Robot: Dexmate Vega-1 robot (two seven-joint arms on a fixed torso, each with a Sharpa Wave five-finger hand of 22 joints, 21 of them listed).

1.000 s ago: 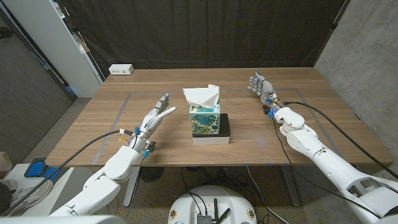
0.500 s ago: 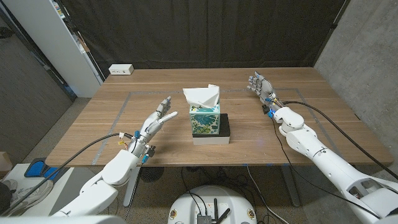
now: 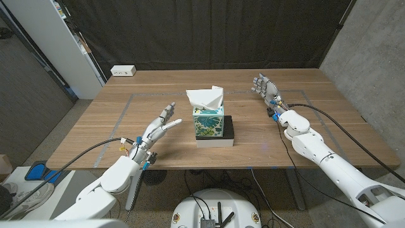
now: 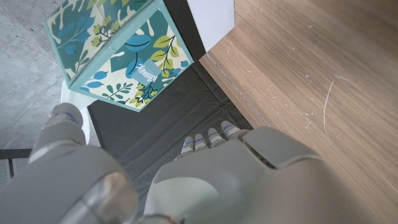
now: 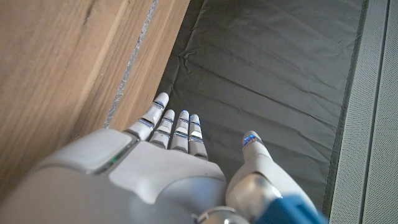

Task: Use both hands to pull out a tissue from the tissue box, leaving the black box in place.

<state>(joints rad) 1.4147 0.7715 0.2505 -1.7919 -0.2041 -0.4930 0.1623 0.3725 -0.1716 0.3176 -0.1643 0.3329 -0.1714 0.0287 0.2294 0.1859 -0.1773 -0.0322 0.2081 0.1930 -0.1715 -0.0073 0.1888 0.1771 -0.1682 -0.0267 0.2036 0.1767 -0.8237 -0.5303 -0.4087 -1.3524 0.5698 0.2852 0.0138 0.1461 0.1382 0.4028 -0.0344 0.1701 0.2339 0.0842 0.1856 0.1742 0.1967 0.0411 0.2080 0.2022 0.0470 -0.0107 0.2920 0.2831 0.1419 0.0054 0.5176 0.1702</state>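
Note:
The tissue box [image 3: 209, 121] will come loose on its own when I lift it, because the black box's top [image 3: 228, 128] sticks out past the tissue box's base.
A teal leaf-patterned tissue box [image 3: 208, 121] stands on a flat black box [image 3: 226, 128] at the table's middle, and a white tissue [image 3: 205, 97] sticks up from its top. My left hand [image 3: 162, 121] is open, fingers spread, left of the tissue box with a gap between them. In the left wrist view the tissue box [image 4: 114, 53] is close ahead of my left hand [image 4: 186, 180]. My right hand [image 3: 264, 85] is open and upright at the far right of the table, well away from the boxes. It also appears in the right wrist view [image 5: 168, 168], holding nothing.
A white power strip [image 3: 123, 71] lies at the table's far left corner. Grey tape lines [image 3: 126, 107] mark a rectangle on the wood. A dark curtain [image 3: 209, 31] hangs behind the table. A white cabinet [image 3: 69, 44] stands to the left.
My left hand has moved right and a little nearer, closing in on the tissue box. My right hand has stayed in place.

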